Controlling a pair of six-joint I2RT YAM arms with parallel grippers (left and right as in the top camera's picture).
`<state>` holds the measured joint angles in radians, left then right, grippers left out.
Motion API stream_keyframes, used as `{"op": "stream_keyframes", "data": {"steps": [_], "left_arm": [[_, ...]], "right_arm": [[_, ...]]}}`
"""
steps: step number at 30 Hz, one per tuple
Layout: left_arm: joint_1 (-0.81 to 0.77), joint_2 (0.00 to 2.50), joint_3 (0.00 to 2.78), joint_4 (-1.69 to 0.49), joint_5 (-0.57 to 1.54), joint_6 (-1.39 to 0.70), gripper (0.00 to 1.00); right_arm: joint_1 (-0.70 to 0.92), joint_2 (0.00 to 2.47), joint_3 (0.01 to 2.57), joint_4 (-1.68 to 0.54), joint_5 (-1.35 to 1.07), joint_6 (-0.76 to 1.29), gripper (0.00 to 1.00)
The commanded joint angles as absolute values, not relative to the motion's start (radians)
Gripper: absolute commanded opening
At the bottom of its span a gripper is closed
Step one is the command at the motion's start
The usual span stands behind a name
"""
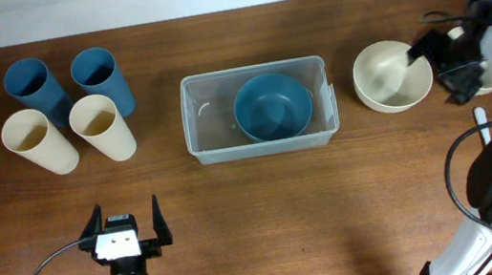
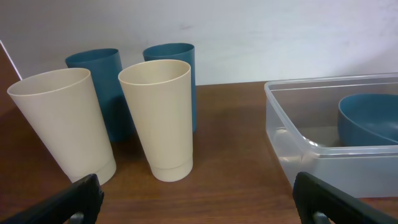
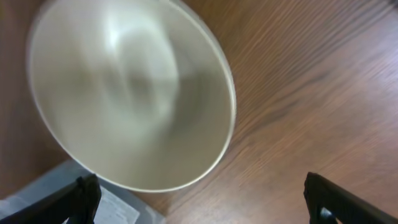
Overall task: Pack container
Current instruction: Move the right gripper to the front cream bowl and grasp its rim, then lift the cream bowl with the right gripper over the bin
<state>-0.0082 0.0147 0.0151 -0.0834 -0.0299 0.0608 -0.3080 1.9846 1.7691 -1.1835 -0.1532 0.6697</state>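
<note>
My right gripper should keep moving in until its open fingers straddle the bowl's side (image 1: 427, 85) and then close, because they are still short of the cream bowl's rim (image 3: 217, 155) now.
The clear plastic container (image 1: 251, 70) stands at the table's middle with a blue bowl (image 1: 272, 107) inside it. A cream bowl (image 1: 393, 75) sits on the table just right of the container. My right gripper (image 1: 436, 68) is open and empty, hovering at this bowl's right edge. In the right wrist view the cream bowl (image 3: 130, 93) is blurred and lies ahead of the open fingers (image 3: 202, 205), with a container corner (image 3: 93, 208) at the lower left. My left gripper (image 1: 127, 227) is open and empty near the front left. The left wrist view shows its fingers (image 2: 199, 208) apart, the container (image 2: 292, 134) and the blue bowl (image 2: 370, 118).
Two blue cups (image 1: 31, 86) (image 1: 100, 76) and two cream cups (image 1: 34, 140) (image 1: 100, 126) stand upright at the back left, also ahead of the left gripper (image 2: 155, 118). A cream shape (image 1: 459, 32) shows partly under the right arm, too hidden to identify.
</note>
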Motion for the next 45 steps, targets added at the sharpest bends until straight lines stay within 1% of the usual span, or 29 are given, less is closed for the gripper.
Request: {"op": "stream_keyframes", "data": {"steps": [1, 11, 23, 24, 25, 27, 28, 29, 41, 44, 45], "left_arm": [[-0.010, 0.008, 0.009, -0.083, -0.019, 0.073, 1.00], [-0.010, 0.008, 0.009, -0.083, -0.019, 0.073, 0.99], [-0.010, 0.008, 0.009, -0.083, -0.019, 0.073, 1.00], [-0.010, 0.008, 0.009, -0.083, -0.019, 0.073, 1.00], [-0.010, 0.008, 0.009, -0.083, -0.019, 0.073, 1.00], [-0.010, 0.008, 0.009, -0.083, -0.019, 0.073, 1.00], [-0.010, 0.008, 0.009, -0.083, -0.019, 0.073, 1.00], [-0.010, 0.008, 0.009, -0.083, -0.019, 0.073, 1.00], [-0.010, 0.008, 0.009, -0.083, -0.019, 0.073, 1.00], [-0.010, 0.008, 0.009, -0.083, -0.019, 0.073, 1.00], [-0.010, 0.008, 0.009, -0.083, -0.019, 0.073, 0.99]], "right_arm": [[-0.295, 1.983, 1.695, -1.143, -0.165, 0.691, 0.99], [-0.313, 1.985, 1.528, -0.988, -0.179, 0.693, 0.99], [-0.313, 1.985, 1.462, -0.875, -0.189, 0.693, 0.99], [-0.313, 1.985, 1.462, -0.870, -0.189, 0.693, 0.98], [-0.313, 1.985, 1.462, -0.866, -0.189, 0.693, 0.94], [-0.313, 1.986, 1.462, -0.858, -0.187, 0.693, 0.75], [-0.313, 1.986, 1.462, -0.855, -0.187, 0.693, 0.71], [-0.313, 1.986, 1.462, -0.852, -0.185, 0.693, 0.68], [-0.313, 2.027, 1.462, -0.847, -0.174, 0.693, 0.68], [-0.313, 2.027, 1.462, -0.847, -0.174, 0.693, 0.62], [-0.313, 2.027, 1.462, -0.847, -0.176, 0.693, 0.56]]}}
